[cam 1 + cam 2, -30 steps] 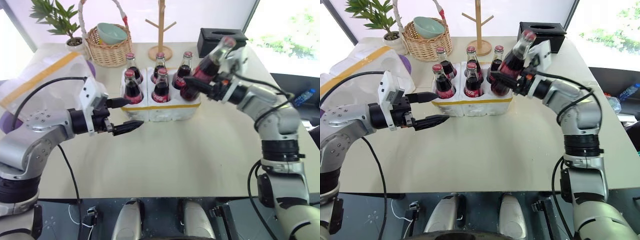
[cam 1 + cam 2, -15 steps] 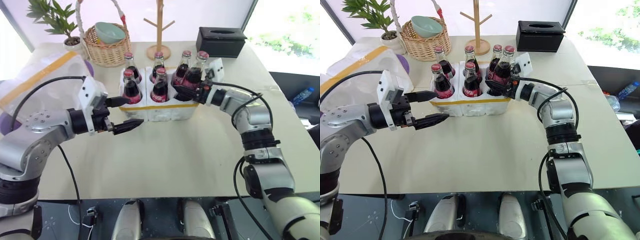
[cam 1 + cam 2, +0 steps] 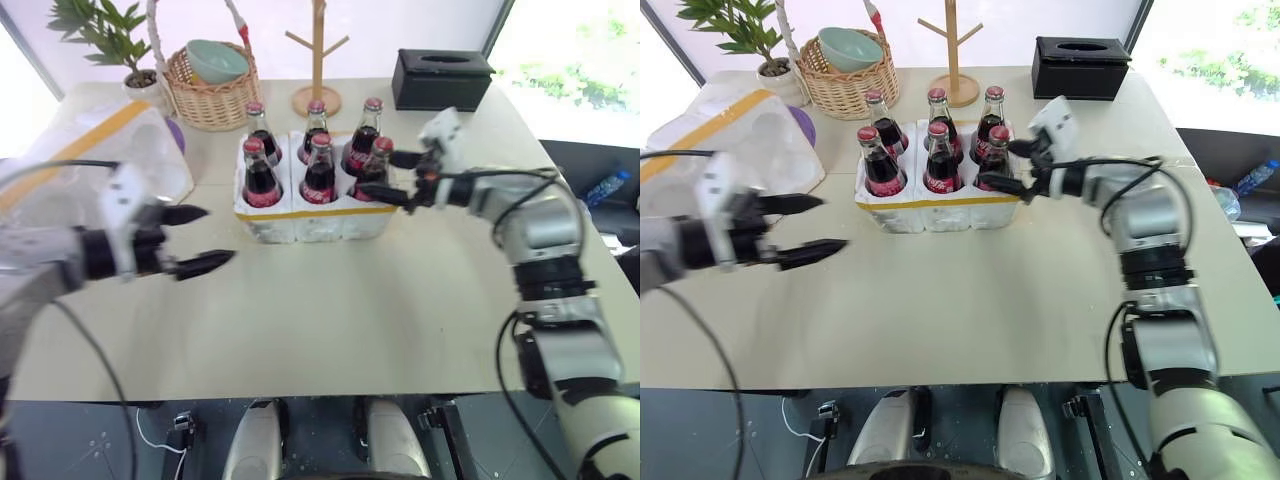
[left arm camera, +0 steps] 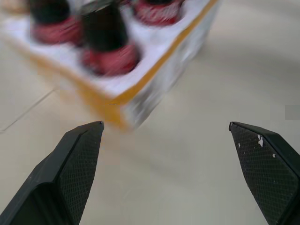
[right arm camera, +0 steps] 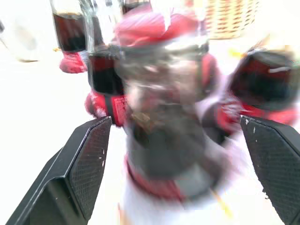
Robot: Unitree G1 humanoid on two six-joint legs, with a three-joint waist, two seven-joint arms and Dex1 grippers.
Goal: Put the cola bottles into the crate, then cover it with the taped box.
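I expect the taped box (image 3: 100, 155) to take in the bottle tops and meet the crate when I lower it, because rounded hollows (image 3: 149, 141) show in the taped box.
Six cola bottles (image 3: 320, 170) stand in the wells of the crate (image 3: 300, 222), a low white foam tray with a yellow band, at the table's middle. My right gripper (image 3: 392, 177) is open at the crate's right end. Its fingers flank the front-right bottle (image 5: 164, 117) without touching it. My left gripper (image 3: 205, 237) hovers open and empty over the table, left of the crate (image 4: 140, 79) and apart from it. The taped box (image 3: 90, 150), white foam with a yellow tape band, lies at the table's far left.
A wicker basket (image 3: 215, 85) holding a bowl, a potted plant (image 3: 105, 35), a wooden stand (image 3: 320, 60) and a black tissue box (image 3: 443, 78) line the far edge. Bare tabletop (image 3: 330, 310) lies in front of the crate.
My right gripper lowered the tilted sixth bottle into the front-right well and opened, letting it go. My left arm pulled back to the left, away from the crate.
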